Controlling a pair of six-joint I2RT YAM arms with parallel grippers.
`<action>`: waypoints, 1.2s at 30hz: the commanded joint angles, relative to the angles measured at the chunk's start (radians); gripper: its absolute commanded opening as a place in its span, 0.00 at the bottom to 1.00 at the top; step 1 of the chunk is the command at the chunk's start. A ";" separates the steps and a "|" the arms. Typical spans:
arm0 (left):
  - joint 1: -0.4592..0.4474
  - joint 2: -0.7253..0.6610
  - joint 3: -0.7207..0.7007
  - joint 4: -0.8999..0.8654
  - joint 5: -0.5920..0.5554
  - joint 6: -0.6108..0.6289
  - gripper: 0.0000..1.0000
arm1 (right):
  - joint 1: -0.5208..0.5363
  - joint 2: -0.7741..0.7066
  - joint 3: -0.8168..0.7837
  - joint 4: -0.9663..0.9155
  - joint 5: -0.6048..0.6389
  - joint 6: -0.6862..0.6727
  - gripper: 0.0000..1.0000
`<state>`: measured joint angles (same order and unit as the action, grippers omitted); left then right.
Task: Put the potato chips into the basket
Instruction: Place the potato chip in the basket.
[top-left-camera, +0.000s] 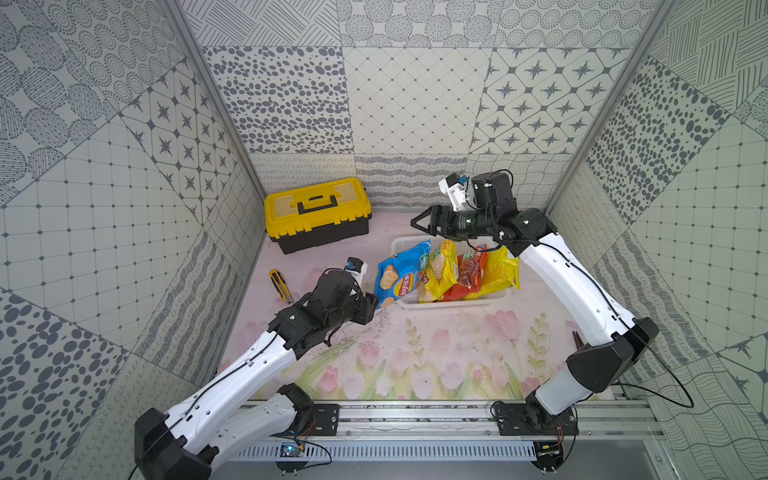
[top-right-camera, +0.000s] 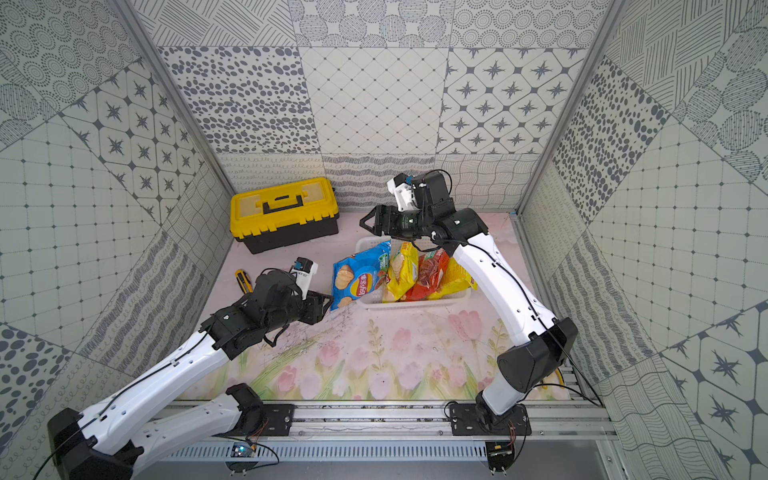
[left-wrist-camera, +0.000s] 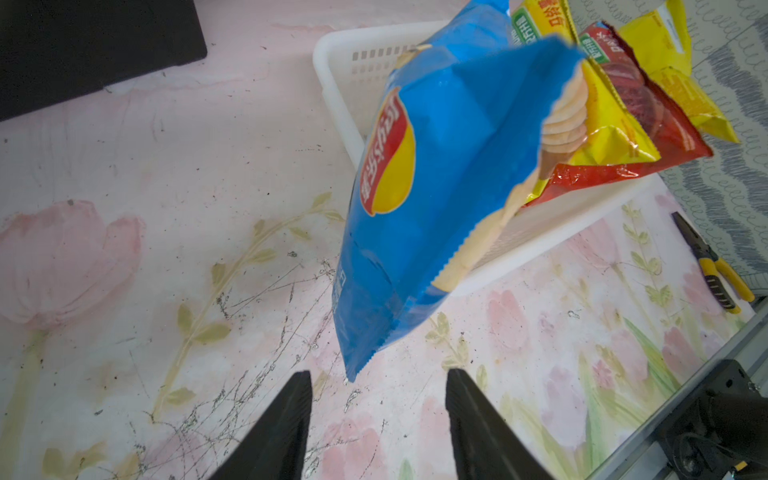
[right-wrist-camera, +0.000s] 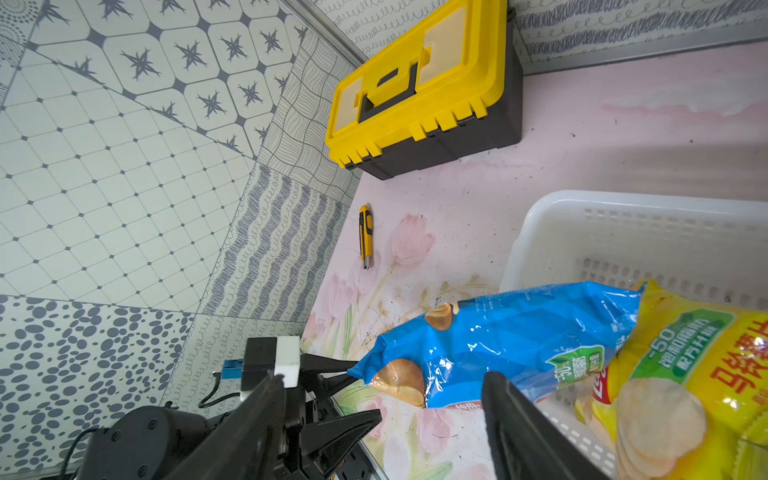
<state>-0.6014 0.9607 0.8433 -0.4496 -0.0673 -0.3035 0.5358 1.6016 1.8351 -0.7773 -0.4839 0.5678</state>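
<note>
The blue bag leans over the basket's rim, so I should pinch the bag's overhanging end with my left gripper, raise it clear and lower it inside.
Four potato chips bags lie in the white basket (top-left-camera: 453, 305): a blue one (top-left-camera: 401, 274), a yellow one (top-left-camera: 440, 270), a red one (top-left-camera: 467, 272) and another yellow one (top-left-camera: 498, 274). The blue bag (left-wrist-camera: 436, 187) leans over the basket's left rim, and its lower end hangs outside above the mat. My left gripper (left-wrist-camera: 378, 382) is open, and the blue bag's bottom corner sits just at its fingertips, ungripped. My right gripper (top-left-camera: 417, 222) hovers open over the basket's far left corner, holding nothing. Both top views show this (top-right-camera: 359, 276).
A yellow-and-black toolbox (top-left-camera: 318, 212) stands at the back left. A yellow utility knife (top-left-camera: 280, 286) lies on the mat left of my left wrist. Pliers (left-wrist-camera: 710, 270) lie near the right wall. The floral mat spreads in front of the basket.
</note>
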 joint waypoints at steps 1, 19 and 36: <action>-0.007 0.008 -0.020 0.175 0.061 0.152 0.56 | -0.003 -0.041 0.011 0.007 0.001 0.005 0.79; -0.009 0.155 0.018 0.242 -0.021 0.166 0.24 | -0.020 -0.114 -0.038 0.009 -0.006 0.011 0.80; -0.009 0.298 0.424 -0.219 -0.039 -0.064 0.00 | -0.025 -0.099 -0.119 0.013 -0.024 -0.015 0.80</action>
<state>-0.6086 1.1831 1.1244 -0.4538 -0.0746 -0.2333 0.5098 1.5028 1.7264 -0.7898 -0.4908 0.5709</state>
